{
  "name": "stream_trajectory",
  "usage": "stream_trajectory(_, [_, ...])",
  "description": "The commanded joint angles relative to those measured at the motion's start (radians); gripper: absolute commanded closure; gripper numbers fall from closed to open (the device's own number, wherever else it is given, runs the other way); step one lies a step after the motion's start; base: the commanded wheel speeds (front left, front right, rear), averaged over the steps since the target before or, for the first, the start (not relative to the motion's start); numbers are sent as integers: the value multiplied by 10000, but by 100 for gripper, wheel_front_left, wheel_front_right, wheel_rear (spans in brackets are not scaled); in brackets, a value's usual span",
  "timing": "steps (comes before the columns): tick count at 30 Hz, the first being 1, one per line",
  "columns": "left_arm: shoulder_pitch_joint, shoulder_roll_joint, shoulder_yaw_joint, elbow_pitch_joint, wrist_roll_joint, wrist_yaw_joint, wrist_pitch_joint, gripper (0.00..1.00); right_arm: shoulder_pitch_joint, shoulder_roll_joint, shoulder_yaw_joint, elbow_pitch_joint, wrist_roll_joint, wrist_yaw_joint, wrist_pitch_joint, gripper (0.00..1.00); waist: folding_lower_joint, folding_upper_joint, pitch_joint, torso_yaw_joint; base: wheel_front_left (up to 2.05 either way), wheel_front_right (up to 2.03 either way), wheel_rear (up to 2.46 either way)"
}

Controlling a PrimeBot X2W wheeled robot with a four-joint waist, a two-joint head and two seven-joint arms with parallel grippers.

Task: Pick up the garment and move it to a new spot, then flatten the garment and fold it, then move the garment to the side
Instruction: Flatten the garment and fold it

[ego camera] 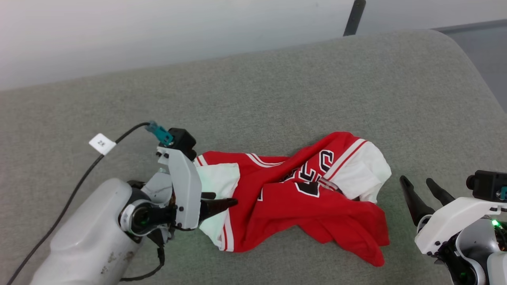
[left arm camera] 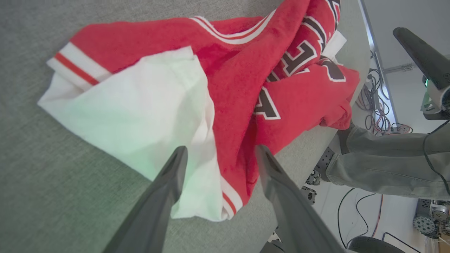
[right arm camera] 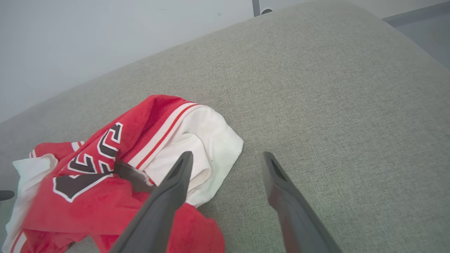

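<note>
I expect the garment [ego camera: 280, 205] to open out and show more hidden lettering when I pull the white sleeve, because the black lettering disappears under a red fold [ego camera: 277, 176].
The garment [ego camera: 301, 194], a red jersey with white panels, striped trim and black white-outlined lettering, lies crumpled on the grey fabric surface [ego camera: 277, 91]. My left gripper [ego camera: 222, 201] lies sideways at its left end, open, fingers over the white panel and holding nothing. In the left wrist view the garment [left arm camera: 225, 80] spreads beyond my parted left gripper [left arm camera: 219, 154]. My right gripper [ego camera: 420, 190] stands open just right of the garment, apart from it. In the right wrist view the garment [right arm camera: 116, 168] lies left of my right gripper [right arm camera: 226, 158].
A black cable [ego camera: 75, 186] with a white tag [ego camera: 102, 143] runs along the left arm. A dark post [ego camera: 353, 18] stands behind the surface. The surface edge [left arm camera: 351, 105] shows in the left wrist view, with a person's trouser leg [left arm camera: 386, 165] and floor cables [left arm camera: 376, 109] beyond.
</note>
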Motion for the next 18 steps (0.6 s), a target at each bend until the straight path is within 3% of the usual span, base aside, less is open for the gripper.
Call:
stream_trajectory(1, [-45,71,-47,-10,90,-45,-46,0,4,48,-1,-31,36,-10,-36,0,0,-1,109,-120,0,0,0])
stream_trajectory(14, [-210,541,-831,328,312,-38,-686,0,-199,117,114,-54,135,-10,-185,0,0,-1,555,-440,0,0,0])
stream_trajectory(15, [-200,543,-859,410,229,-38,-686,4,-213,123,125,-39,136,-10,-189,0,0,-1,571,-447,0,0,0])
stream_trajectory(16, [-215,539,-902,448,197,-29,-681,52,-223,130,132,-27,134,-10,-195,0,0,-1,588,-447,0,0,0])
stream_trajectory(17, [-255,532,-954,469,163,-23,-695,66,-224,134,131,-21,134,-10,-207,0,0,-1,601,-436,0,0,0])
stream_trajectory(18, [-291,522,-983,504,107,-24,-716,93,-229,137,129,-11,127,-10,-212,0,0,-1,611,-424,0,0,0])
